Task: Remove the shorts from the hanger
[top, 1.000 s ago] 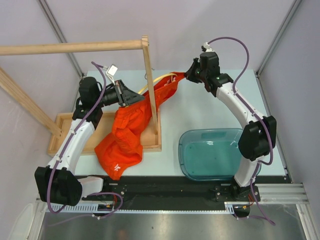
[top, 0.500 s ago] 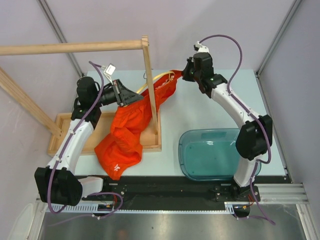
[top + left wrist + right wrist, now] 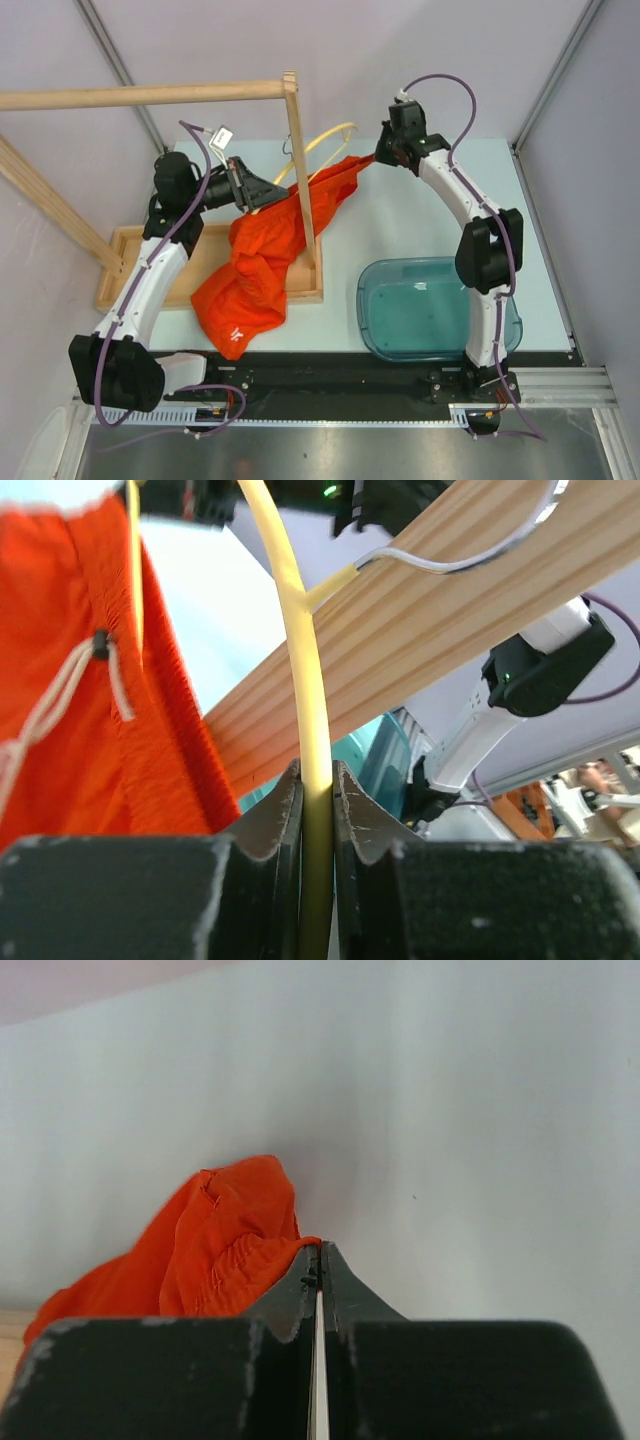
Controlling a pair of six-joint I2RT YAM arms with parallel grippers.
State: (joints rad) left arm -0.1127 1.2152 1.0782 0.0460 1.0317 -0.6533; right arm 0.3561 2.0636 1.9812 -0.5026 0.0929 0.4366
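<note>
The hanger's end [image 3: 348,127] juts past the rack post, so my right gripper should slacken and hold the shorts [image 3: 345,172] while my left gripper pulls the hanger back.
The orange-red shorts [image 3: 265,250] drape from the rack post down over the wooden base to the table. One corner stretches right to my right gripper [image 3: 377,160], which is shut on the fabric edge [image 3: 220,1240] at its tips [image 3: 320,1250]. The pale-yellow hanger [image 3: 325,137] arcs bare above the shorts behind the post. My left gripper [image 3: 262,195] is shut on the hanger's bar [image 3: 305,660], with the jaws [image 3: 317,770] pressed on both sides. The shorts' waistband and white drawstring [image 3: 60,680] hang to the left of it. The silver hook [image 3: 440,565] lies against the wooden post.
A wooden rack has a high rail [image 3: 140,95], an upright post [image 3: 300,170] and a tray-like base [image 3: 130,265] at the left. A teal tub [image 3: 420,305] sits at the front right. White walls close the back and sides.
The right gripper pulled the shorts' corner down and off the hanger's far end. The yellow hanger arm now shows bare above the fabric. The left gripper has held still.
</note>
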